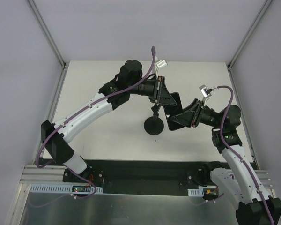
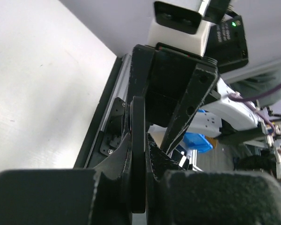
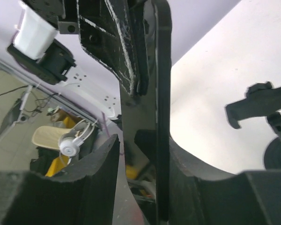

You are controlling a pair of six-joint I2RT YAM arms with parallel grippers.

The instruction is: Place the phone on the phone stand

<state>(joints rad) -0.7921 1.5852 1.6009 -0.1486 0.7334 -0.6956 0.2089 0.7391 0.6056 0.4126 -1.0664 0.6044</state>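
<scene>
Both my grippers are at the phone (image 1: 172, 108) and the stand's clamp bracket is unheld, so next my right gripper leaves the phone and grabs the bracket (image 3: 258, 104) first.
The phone (image 1: 174, 104), a thin black slab, hangs in the air between both grippers, above and to the right of the phone stand (image 1: 154, 124). My left gripper (image 1: 163, 97) is shut on it; the left wrist view shows the phone (image 2: 138, 140) edge-on, pinched between the jaws. My right gripper (image 1: 179, 118) is open around the phone's other end. In the right wrist view the phone (image 3: 162, 93) rests against the right finger (image 3: 192, 168), with a gap to the left finger (image 3: 96, 173). The stand's clamp bracket (image 3: 260, 104) and disc base show at the right.
White table top (image 1: 103, 93) enclosed by pale walls with metal corner posts (image 1: 49, 33). A black base strip (image 1: 140, 171) and metal rail run along the near edge by the arm bases.
</scene>
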